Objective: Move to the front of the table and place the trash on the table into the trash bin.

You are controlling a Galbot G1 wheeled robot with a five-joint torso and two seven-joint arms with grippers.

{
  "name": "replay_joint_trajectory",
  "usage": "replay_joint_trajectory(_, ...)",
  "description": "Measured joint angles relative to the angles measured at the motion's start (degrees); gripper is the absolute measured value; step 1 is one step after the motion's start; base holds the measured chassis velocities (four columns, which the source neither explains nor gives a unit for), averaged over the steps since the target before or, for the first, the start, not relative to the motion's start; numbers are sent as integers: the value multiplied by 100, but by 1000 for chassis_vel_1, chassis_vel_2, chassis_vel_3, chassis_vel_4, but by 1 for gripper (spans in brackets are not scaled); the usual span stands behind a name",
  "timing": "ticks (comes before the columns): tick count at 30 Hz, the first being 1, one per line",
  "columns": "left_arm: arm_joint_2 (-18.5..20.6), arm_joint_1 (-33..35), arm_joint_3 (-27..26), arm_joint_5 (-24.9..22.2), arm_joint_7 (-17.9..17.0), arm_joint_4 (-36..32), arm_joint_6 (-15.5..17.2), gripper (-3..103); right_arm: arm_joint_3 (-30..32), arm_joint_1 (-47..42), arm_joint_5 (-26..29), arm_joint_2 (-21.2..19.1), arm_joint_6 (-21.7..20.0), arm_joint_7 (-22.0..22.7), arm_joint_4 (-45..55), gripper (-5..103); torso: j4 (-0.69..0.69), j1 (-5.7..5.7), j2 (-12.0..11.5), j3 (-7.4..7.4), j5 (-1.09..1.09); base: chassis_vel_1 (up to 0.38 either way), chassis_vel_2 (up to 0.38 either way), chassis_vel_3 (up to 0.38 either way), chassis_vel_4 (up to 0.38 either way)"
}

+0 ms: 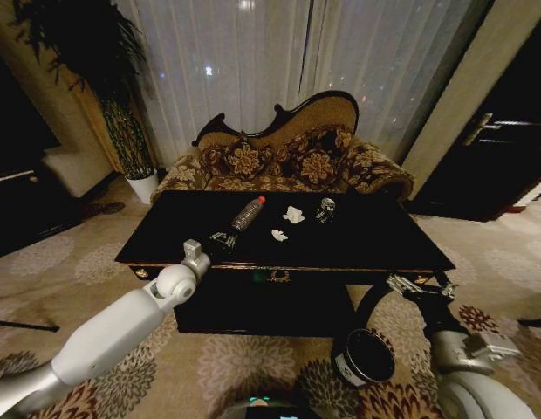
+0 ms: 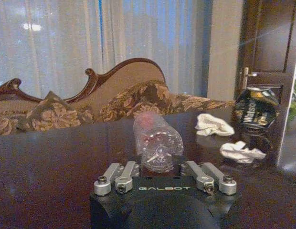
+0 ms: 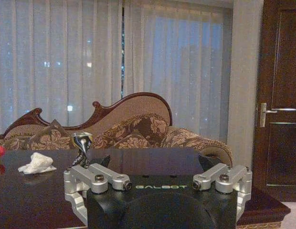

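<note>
The clear bottle (image 1: pixel 248 215) will squeeze narrow in the robot's right gripper when the robot carries it to the trash bin, because the see-through side has ribs.
The trash lies on the near-black table (image 1: pixel 384 249). A clear bottle (image 1: pixel 247 214) with a red cap rests on its side, and its base (image 2: pixel 157 143) sits between the jaws of my left gripper (image 1: pixel 220 240) (image 2: pixel 158 162), which is shut on it. Beside the bottle are two white paper wads (image 1: pixel 293 214) (image 1: pixel 278 234) (image 2: pixel 213 125) (image 2: pixel 241 151) and a silvery-black crushed drink can (image 1: pixel 326 209) (image 2: pixel 255 112) (image 3: pixel 82 143). My right gripper (image 1: pixel 419 286) (image 3: pixel 155 162) hangs open at the table's right front corner. The round dark trash bin (image 1: pixel 365 356) stands on the carpet below that gripper.
An ornate floral sofa (image 1: pixel 288 161) stands right behind the table, with curtains beyond it. A potted plant in a white pot (image 1: pixel 144 186) is at the back left. A dark door (image 1: pixel 506 157) is on the right. Patterned carpet surrounds the table.
</note>
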Motion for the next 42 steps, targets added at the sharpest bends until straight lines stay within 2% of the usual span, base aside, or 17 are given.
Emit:
replay_joint_trajectory(1, 20, 6, -1, 32, -8, -83, 3, 42, -11, 4, -1, 4, -2, -1, 2, 100, 0, 0, 0, 0, 0, 0, 0, 0, 0)
replay_joint_trajectory(4, 39, 9, -5, 36, -24, -155, 16, 47, -23, 10, -3, 8, -5, -3, 6, 100, 0, 0, 0, 0, 1, 0, 0, 0, 0)
replay_joint_trajectory(6, 49, 14, -34, 45, -42, -182, 21, 58, -40, 11, -5, 15, -8, -6, 15, 100, 0, 0, 0, 0, 1, 0, 0, 0, 0)
replay_joint_trajectory(7, 49, 14, -34, 45, -42, -182, 21, 58, -40, 11, -5, 15, -8, -6, 15, 100, 0, 0, 0, 0, 1, 0, 0, 0, 0)
replay_joint_trajectory(10, 38, -10, -116, 49, -53, -167, 21, 74, -55, 12, -10, 25, -10, -14, 21, 100, 0, 0, 0, 0, 0, 0, 0, 0, 0)
replay_joint_trajectory(11, -37, -101, -123, 45, -56, -35, 18, 85, -58, 12, -14, 26, -11, -20, 19, 100, 0, 0, 0, 0, 0, 0, 0, 0, 0)
replay_joint_trajectory(13, -96, -171, -84, 45, -56, 47, 16, 96, -58, 12, -14, 25, -11, -23, 17, 100, 0, 0, 0, 0, 1, 0, 0, 0, 0)
replay_joint_trajectory(16, -193, -290, 27, 36, -56, 152, 12, 99, -59, 10, -14, 25, -11, -27, 17, 100, 0, 0, 0, 0, 0, 0, 0, 0, 0)
replay_joint_trajectory(22, -477, -649, 369, -17, -35, 481, -3, 100, -34, -2, -5, 17, -11, -37, 8, 100, -1, 0, 0, 0, 2, 0, 0, 0, 0)
replay_joint_trajectory(31, -882, -876, 587, -34, -11, 1038, -55, 100, 6, -6, 20, 4, -7, -37, -49, 100, -1, 0, 0, 0, 1, 0, 0, 0, 0)
replay_joint_trajectory(33, -921, -883, 597, -16, -11, 1099, -75, 98, 7, -1, 22, 3, -6, -37, -61, 100, -1, 1, 0, 0, 1, 0, 0, 0, 0)
replay_joint_trajectory(38, -991, -930, 611, 46, -1, 1209, -157, 74, -17, 31, 23, -2, 2, -32, -117, 100, 0, 0, 0, 0, 1, 0, 0, 0, 0)
replay_joint_trajectory(40, -986, -934, 610, 47, -1, 1207, -159, 74, -24, 33, 20, -2, 6, -32, -123, 100, 0, 0, 0, 1, 1, 0, 0, 0, 0)
replay_joint_trajectory(42, -961, -936, 605, 43, 2, 1179, -159, 63, -41, 40, 14, -1, 11, -33, -134, 100, 0, 0, 0, 1, 1, 0, 0, 0, 0)
